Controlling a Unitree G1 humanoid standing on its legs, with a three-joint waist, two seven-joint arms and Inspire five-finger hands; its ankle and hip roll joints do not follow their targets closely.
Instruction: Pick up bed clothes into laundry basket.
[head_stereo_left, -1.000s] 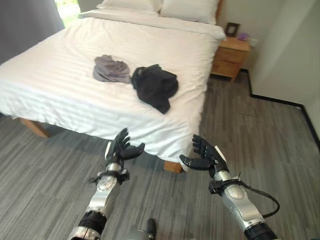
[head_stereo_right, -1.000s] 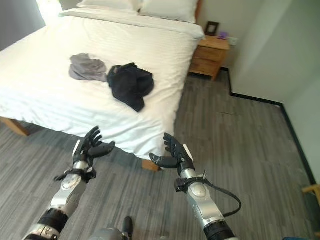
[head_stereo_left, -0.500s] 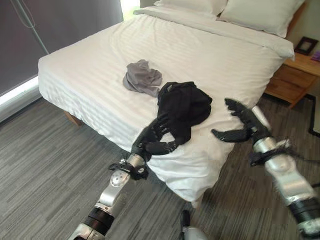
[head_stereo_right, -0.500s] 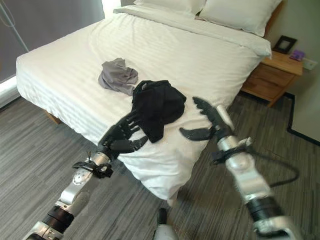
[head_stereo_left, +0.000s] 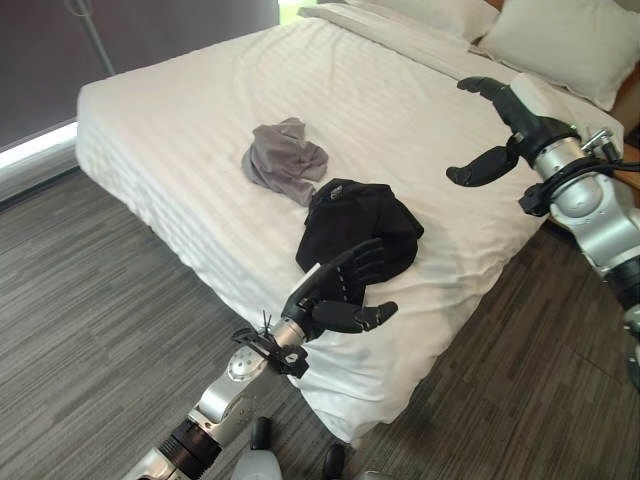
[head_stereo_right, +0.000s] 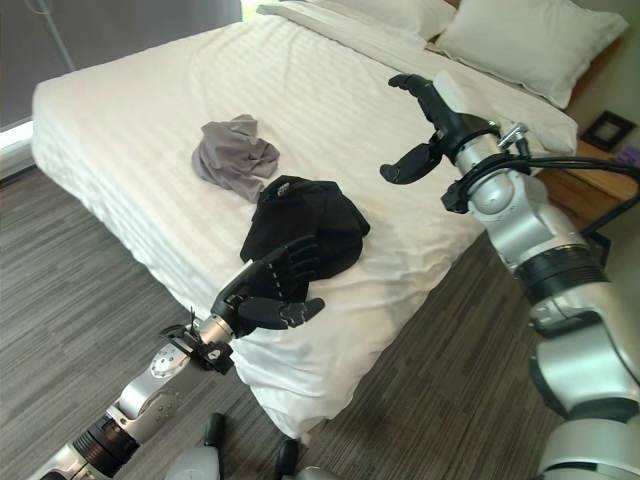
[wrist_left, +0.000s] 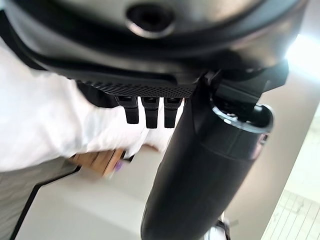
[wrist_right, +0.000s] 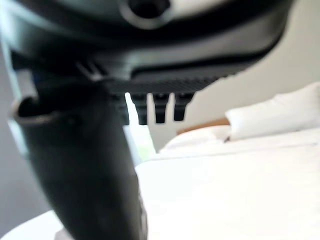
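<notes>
The black garment (head_stereo_left: 350, 236) is lying bunched up in a compact heap (head_stereo_left: 378, 212). It will stay together as a sagging bundle when I carry it.
A black garment (head_stereo_left: 360, 220) lies bunched on the white bed (head_stereo_left: 200, 110) near its front corner. Just behind it sits a crumpled grey garment (head_stereo_left: 286, 160). My left hand (head_stereo_left: 335, 295) hovers open at the bed's edge, its fingers reaching over the near edge of the black garment without holding it. My right hand (head_stereo_left: 505, 130) is raised open above the right side of the bed, apart from both garments. In the right eye view the black garment (head_stereo_right: 305, 220) and grey garment (head_stereo_right: 236, 155) lie the same way.
Pillows (head_stereo_left: 570, 40) rest at the head of the bed. A wooden nightstand (head_stereo_right: 590, 190) stands at the bed's far right. Grey wood-look floor (head_stereo_left: 90, 320) surrounds the bed, with a dark wall or curtain (head_stereo_left: 150, 40) at the back left.
The view has shifted closer to the bed. My left hand has moved forward to the bed's edge, over the near edge of the black garment; my right hand has risen over the bed's right side.
</notes>
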